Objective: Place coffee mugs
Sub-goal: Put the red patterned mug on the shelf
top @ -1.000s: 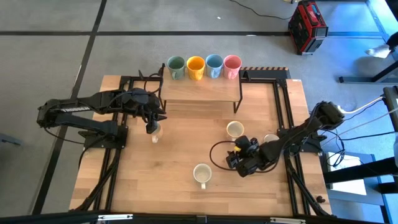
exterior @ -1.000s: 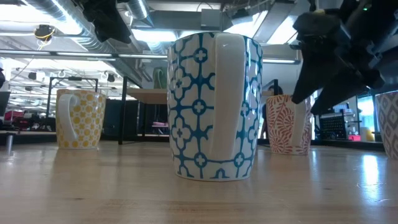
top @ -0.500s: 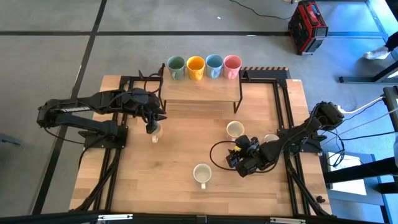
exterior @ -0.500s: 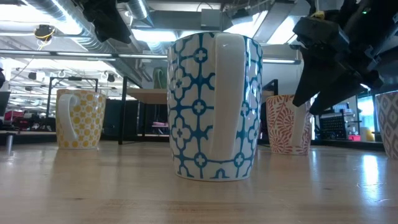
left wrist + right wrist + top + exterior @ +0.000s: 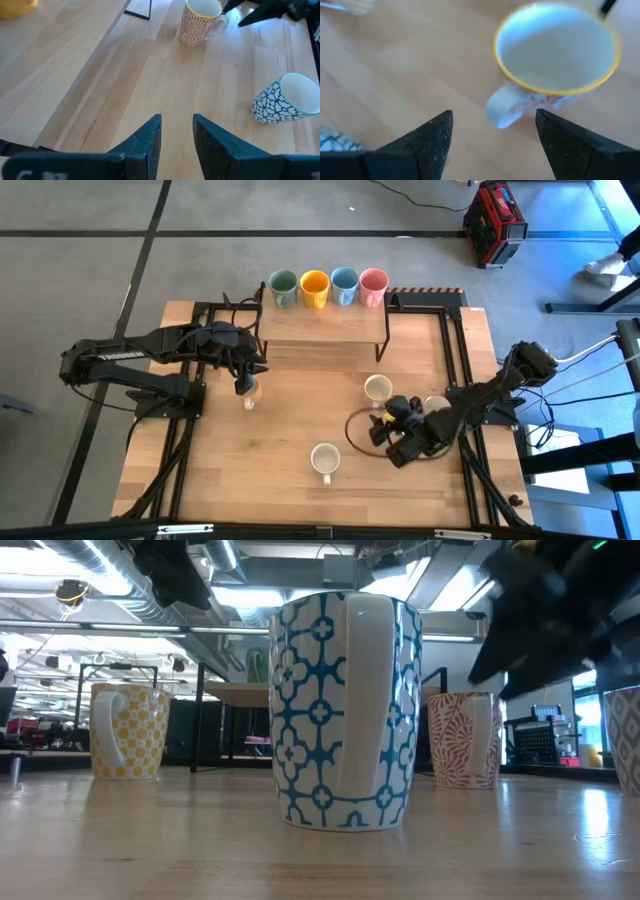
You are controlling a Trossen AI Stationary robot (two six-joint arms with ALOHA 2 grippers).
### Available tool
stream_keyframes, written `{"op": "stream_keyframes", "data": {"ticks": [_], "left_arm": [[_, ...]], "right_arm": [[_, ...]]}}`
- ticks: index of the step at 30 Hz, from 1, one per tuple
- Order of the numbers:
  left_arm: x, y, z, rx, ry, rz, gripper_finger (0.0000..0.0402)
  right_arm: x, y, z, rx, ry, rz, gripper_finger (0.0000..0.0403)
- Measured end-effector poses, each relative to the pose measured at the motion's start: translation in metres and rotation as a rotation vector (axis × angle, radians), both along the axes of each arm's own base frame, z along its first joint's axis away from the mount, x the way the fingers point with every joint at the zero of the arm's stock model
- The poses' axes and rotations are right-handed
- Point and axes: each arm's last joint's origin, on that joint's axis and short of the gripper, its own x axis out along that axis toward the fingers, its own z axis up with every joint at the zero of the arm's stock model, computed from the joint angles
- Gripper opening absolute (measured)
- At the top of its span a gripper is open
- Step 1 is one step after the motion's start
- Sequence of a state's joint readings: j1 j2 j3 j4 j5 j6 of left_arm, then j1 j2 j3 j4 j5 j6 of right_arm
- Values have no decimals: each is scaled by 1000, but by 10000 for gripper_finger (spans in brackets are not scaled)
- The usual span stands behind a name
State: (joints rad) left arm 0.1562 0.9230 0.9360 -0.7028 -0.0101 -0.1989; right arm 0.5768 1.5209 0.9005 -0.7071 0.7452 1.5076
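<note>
The red-patterned mug's handle [image 5: 481,735] sits crooked to my right gripper's open fingers, so next I swing around and move in toward the mug until the fingers straddle the handle squarely [image 5: 503,106].
Four plain mugs, green [image 5: 283,287], orange [image 5: 314,287], blue [image 5: 344,285] and pink [image 5: 373,284], stand in a row on the wooden shelf [image 5: 322,328]. On the table stand a red-patterned mug [image 5: 555,50] [image 5: 378,388], a blue-patterned mug [image 5: 324,461] [image 5: 345,710], a yellow-patterned mug [image 5: 248,392] [image 5: 125,730] and a fourth mug [image 5: 436,403], partly behind my right arm. My right gripper [image 5: 492,132] [image 5: 388,418] is open, just short of the red-patterned mug's handle [image 5: 502,107]. My left gripper [image 5: 177,132] [image 5: 243,378] hangs open above the yellow-patterned mug, with only table between its fingers.
Black frame rails [image 5: 455,360] run along both sides of the table and around the shelf's legs. A dark cable loop [image 5: 352,432] lies beside my right gripper. A red box [image 5: 493,222] and a person's shoe [image 5: 605,265] are on the floor beyond the table.
My right gripper has turned a little at the wrist beside the red-patterned mug, and in the low view its fingers stand slightly higher than before. The cable loop beside it has shifted. The mugs have stayed where they were.
</note>
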Motion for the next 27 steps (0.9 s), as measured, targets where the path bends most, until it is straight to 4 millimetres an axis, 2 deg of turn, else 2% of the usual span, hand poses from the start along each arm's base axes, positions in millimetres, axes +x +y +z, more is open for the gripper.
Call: {"op": "stream_keyframes", "data": {"ticks": [5, 8, 11, 13, 18, 22, 27], "left_arm": [[0, 0, 0, 0, 1, 1, 105], [0, 0, 0, -1, 5, 1, 105], [0, 0, 0, -1, 6, 1, 105], [0, 0, 0, -1, 3, 1, 105], [0, 0, 0, 0, 1, 1, 105], [0, 0, 0, 0, 1, 1, 105], [0, 0, 0, 0, 1, 1, 105]], "right_arm": [[-15, 17, 2, -142, -13, 97, 276], [-16, 15, -9, -148, 7, 80, 276], [-9, 16, -18, -116, -84, 39, 276], [-7, 15, -24, -122, -83, 32, 276], [4, 4, -37, -133, -61, -43, 276], [11, -10, -39, -125, -39, -97, 276], [7, -18, -39, -100, 61, -107, 276]]}}
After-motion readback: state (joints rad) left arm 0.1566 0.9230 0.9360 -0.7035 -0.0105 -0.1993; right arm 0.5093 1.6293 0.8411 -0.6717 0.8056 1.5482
